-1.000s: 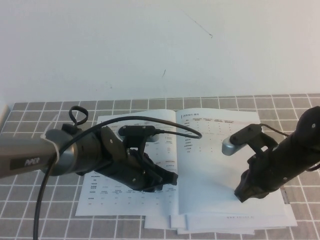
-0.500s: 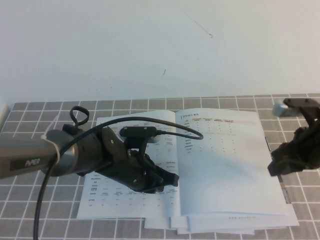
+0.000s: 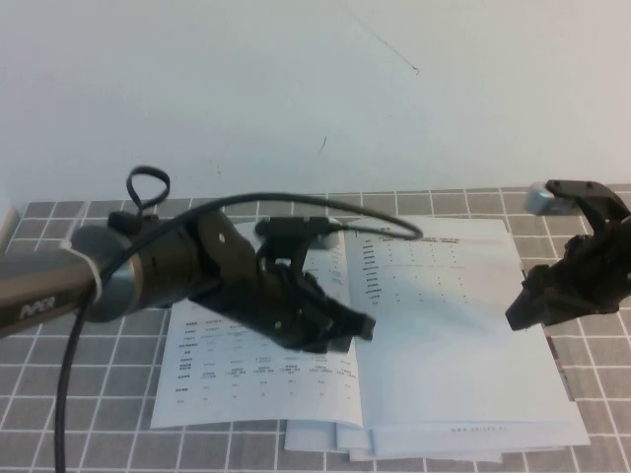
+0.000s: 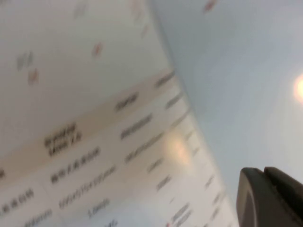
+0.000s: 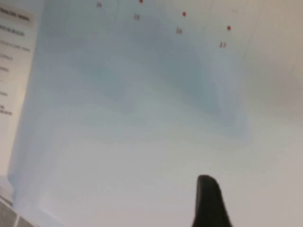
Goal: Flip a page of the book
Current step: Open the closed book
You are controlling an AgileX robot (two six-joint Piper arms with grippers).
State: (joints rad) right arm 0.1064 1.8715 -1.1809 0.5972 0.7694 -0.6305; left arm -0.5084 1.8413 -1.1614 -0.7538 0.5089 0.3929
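My right gripper should go down to push the page's outer edge [image 3: 548,341] toward the spine while my left gripper holds the book's spine steady, because the page [image 3: 449,360] lies flat below my open right gripper.
The book [image 3: 246,389] lies open on the table in the high view. Its right-hand page [image 3: 444,335], a small table above blank white, lies flat. My left gripper [image 3: 357,327] is low over the left leaf, right by the spine. Its fingers [image 4: 265,198] are pressed together with nothing between them. My right gripper [image 3: 521,313] hovers over the page's outer edge, clear of the paper. Only one of its fingers [image 5: 208,201] shows in the right wrist view, with bare page beside it, so it stands open and empty.
Edges of other white booklets [image 3: 444,451] stick out from under the book at the front. A grey tiled mat [image 3: 59,414] covers the table, with a white wall [image 3: 296,99] behind. The left arm's black cable [image 3: 69,394] loops down at the left.
My right gripper left the right-hand page, swung out to its outer edge and opened. My left gripper slid right and back toward the spine.
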